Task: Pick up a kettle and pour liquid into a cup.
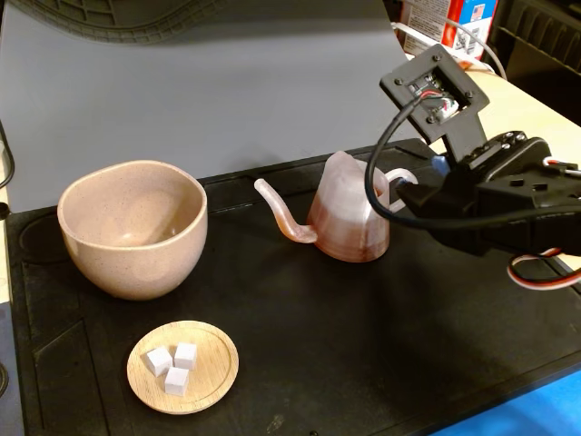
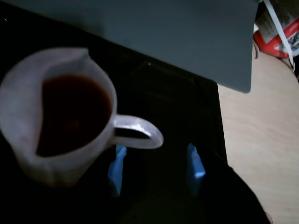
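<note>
The thin spout [image 1: 284, 214] is attached low on the pinkish kettle [image 1: 349, 216], so the liquid will flow in a narrow stream from the spout's end when the robot tilts the kettle.
The pinkish translucent kettle [image 1: 349, 213] stands upright on the black mat [image 1: 363, 345], its thin spout [image 1: 281, 213] pointing left toward the cup [image 1: 132, 227]. In the wrist view the kettle [image 2: 28, 158] holds dark reddish-brown liquid [image 2: 70, 116]. The speckled beige cup stands apart at the left and looks empty. My gripper [image 1: 419, 191] comes in from the right, level with the whitish loop handle [image 1: 399, 177]. In the wrist view the gripper [image 2: 155, 168] is open. Its blue fingertips [image 2: 117, 168] stand on either side of the handle's outer end [image 2: 140, 130], just short of it.
A small wooden dish [image 1: 222, 363] with three white cubes lies in front of the cup. A grey backdrop [image 1: 227, 82] rises behind the mat. The wooden tabletop [image 2: 261, 149] and a red box [image 1: 463, 18] lie to the right, and a blue surface [image 1: 536, 413] shows at the front right.
</note>
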Action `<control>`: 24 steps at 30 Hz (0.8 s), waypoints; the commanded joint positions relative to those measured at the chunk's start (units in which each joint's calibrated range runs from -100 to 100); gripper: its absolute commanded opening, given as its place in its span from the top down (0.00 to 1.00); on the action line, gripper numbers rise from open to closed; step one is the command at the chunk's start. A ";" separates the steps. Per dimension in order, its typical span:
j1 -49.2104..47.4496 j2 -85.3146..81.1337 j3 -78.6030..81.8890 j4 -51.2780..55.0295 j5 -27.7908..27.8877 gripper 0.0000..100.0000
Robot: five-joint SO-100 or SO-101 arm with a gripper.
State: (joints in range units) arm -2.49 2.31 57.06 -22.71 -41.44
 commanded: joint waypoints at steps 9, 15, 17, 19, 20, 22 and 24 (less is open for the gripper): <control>2.15 4.34 -3.25 -3.96 1.21 0.83; 2.15 7.59 -5.97 -7.68 3.31 0.83; 2.08 7.59 -5.97 -7.51 3.31 0.83; 1.77 7.59 -5.97 -7.51 3.31 0.83; 1.70 7.59 -5.97 -7.51 3.36 0.83; 1.85 7.67 -5.34 -7.42 5.83 0.83; 2.08 9.55 -5.97 -8.11 6.46 0.83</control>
State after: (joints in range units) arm -0.60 10.19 53.26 -29.80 -35.41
